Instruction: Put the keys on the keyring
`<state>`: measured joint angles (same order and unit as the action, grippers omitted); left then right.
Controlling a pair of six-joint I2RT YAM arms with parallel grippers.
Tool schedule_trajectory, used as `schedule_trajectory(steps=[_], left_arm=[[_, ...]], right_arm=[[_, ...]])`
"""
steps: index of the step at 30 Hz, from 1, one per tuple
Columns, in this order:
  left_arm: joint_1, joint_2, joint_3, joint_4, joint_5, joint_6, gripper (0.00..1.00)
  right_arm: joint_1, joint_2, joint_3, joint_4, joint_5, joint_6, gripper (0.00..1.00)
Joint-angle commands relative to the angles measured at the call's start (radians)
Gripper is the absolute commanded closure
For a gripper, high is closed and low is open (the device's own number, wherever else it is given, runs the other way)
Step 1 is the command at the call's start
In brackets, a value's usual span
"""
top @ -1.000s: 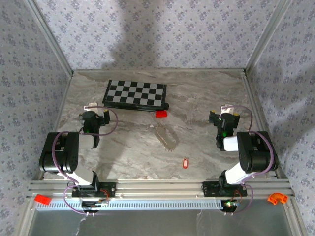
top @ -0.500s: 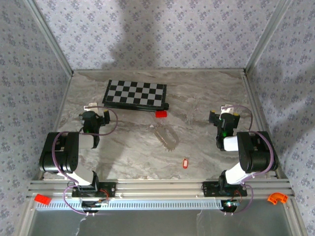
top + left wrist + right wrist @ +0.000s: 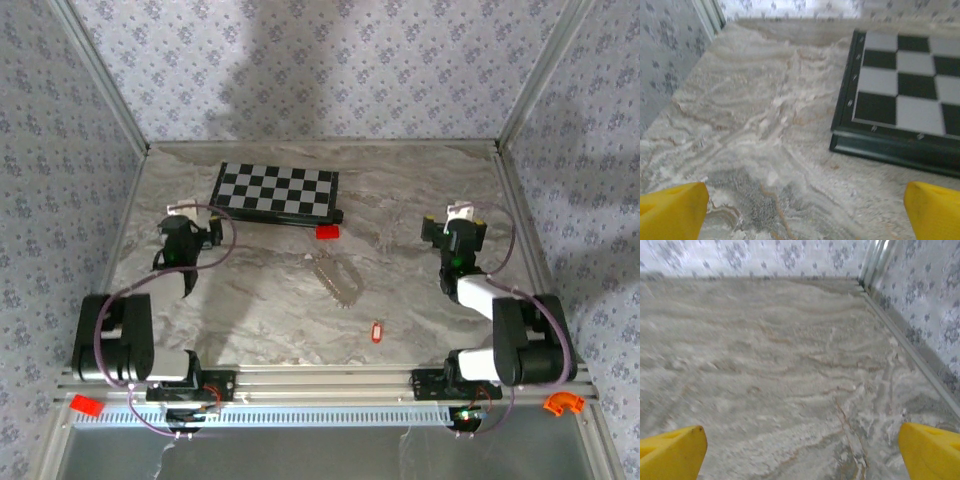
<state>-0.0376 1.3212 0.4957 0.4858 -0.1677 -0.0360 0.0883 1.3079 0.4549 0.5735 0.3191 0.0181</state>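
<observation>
My left gripper should keep moving toward that end until its fingers close there, as the metal keyring plate's front end (image 3: 346, 302) lies clear of the red key tag.
The tiny red key tag (image 3: 376, 331) with a pale centre lies on the marble table, near the front and right of centre. The silvery metal keyring plate, with small rings along one edge, rests in the middle of the table, a short way behind and left of the tag. My left gripper (image 3: 184, 222) hovers at the left, beside the chessboard, far from both. My right gripper (image 3: 459, 222) is at the right, also well away. In each wrist view the yellow fingertips (image 3: 672, 210) (image 3: 670, 452) stand wide apart over bare marble, so both are open and hold nothing.
A black and white chessboard (image 3: 276, 191) lies at the back left, its dark rim (image 3: 890, 145) close ahead of the left gripper. A solid red block (image 3: 327, 232) sits by its front right corner. Patterned walls enclose the table; the right wall (image 3: 920, 305) is near the right gripper.
Both grippers have risen a little. The tag and keyring plate have not moved.
</observation>
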Motion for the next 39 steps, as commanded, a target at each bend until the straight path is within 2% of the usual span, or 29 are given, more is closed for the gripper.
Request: schedule_trajectory(steps=[1,4,7,12,16,23,27,30,35,39], left_arm=[[-0.044,-0.118,0.056,-0.249,-0.013,-0.063,0.0],[-0.075,-0.173,0.151,-0.475,-0.004,-0.176,0.0],[-0.104,-0.212,0.196,-0.587,0.119,-0.234,0.0],[-0.183,-0.295,0.23,-0.696,0.35,-0.307,0.0],[-0.309,-0.334,0.251,-0.77,0.402,-0.332,0.0],[-0.495,-0.289,0.235,-0.749,0.511,-0.377,0.0],[-0.639,-0.226,0.252,-0.744,0.482,-0.394,0.02],[-0.71,-0.187,0.258,-0.713,0.471,-0.439,0.05],[-0.857,-0.084,0.324,-0.712,0.36,-0.452,0.14],[-0.95,0.028,0.386,-0.702,0.264,-0.475,0.21]], right_arm=[[0.036,-0.108,0.094,-0.339,0.052,0.129,0.01],[0.069,-0.195,0.188,-0.619,0.078,0.246,0.0],[0.105,-0.258,0.256,-0.816,0.009,0.28,0.01],[0.231,-0.34,0.274,-0.938,-0.095,0.298,0.01],[0.311,-0.348,0.292,-1.028,-0.168,0.333,0.01],[0.433,-0.32,0.305,-1.137,-0.289,0.369,0.0],[0.464,-0.364,0.241,-1.135,-0.358,0.42,0.0],[0.461,-0.406,0.17,-1.122,-0.397,0.444,0.03],[0.448,-0.514,0.068,-1.126,-0.442,0.533,0.06],[0.396,-0.597,0.015,-1.127,-0.436,0.549,0.1]])
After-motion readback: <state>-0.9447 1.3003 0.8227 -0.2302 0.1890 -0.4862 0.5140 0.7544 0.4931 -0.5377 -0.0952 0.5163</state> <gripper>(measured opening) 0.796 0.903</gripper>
